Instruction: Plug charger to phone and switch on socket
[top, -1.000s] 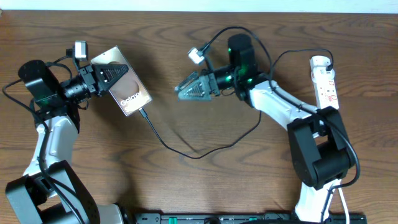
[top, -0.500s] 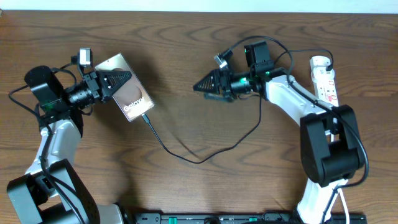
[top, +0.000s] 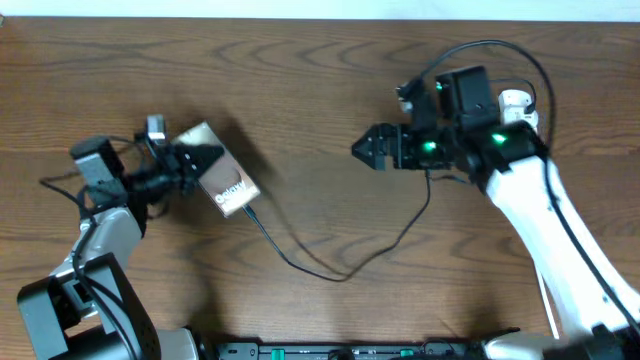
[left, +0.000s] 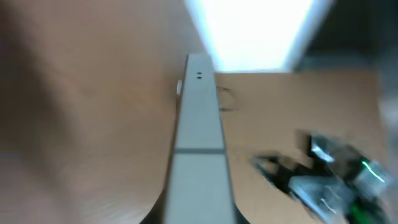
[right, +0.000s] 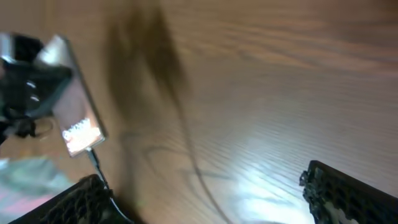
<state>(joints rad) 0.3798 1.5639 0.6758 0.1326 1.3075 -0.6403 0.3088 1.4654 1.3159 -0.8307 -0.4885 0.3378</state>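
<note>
The charger is in the phone's lower end (top: 246, 207) and clear wood (top: 229, 246) is below. My left gripper should keep lowering the phone to the wood and let go of it there.
My left gripper (top: 203, 160) is shut on the phone (top: 228, 184), a brownish slab with white print, held tilted at the table's left. The left wrist view shows the phone (left: 199, 146) edge-on between the jaws. The charger (top: 340, 276), a thin black cable, meets the phone's lower end and loops across the wood toward the right arm. My right gripper (top: 368, 150) hangs open and empty right of centre, well apart from the phone (right: 73, 109); both of its fingers (right: 348, 194) show in the right wrist view. Only a white end of the socket (top: 516, 99) shows behind the right arm.
Brown wooden table (top: 300, 80) with a pale wall strip along the back edge. The right arm's white links (top: 560, 230) cover the right side of the table. A black rail (top: 350, 350) runs along the front edge.
The left gripper has carried the phone right and toward the front, tilting it. The right arm has swung rightward away from the phone, its jaws still open. The cable loop has shifted.
</note>
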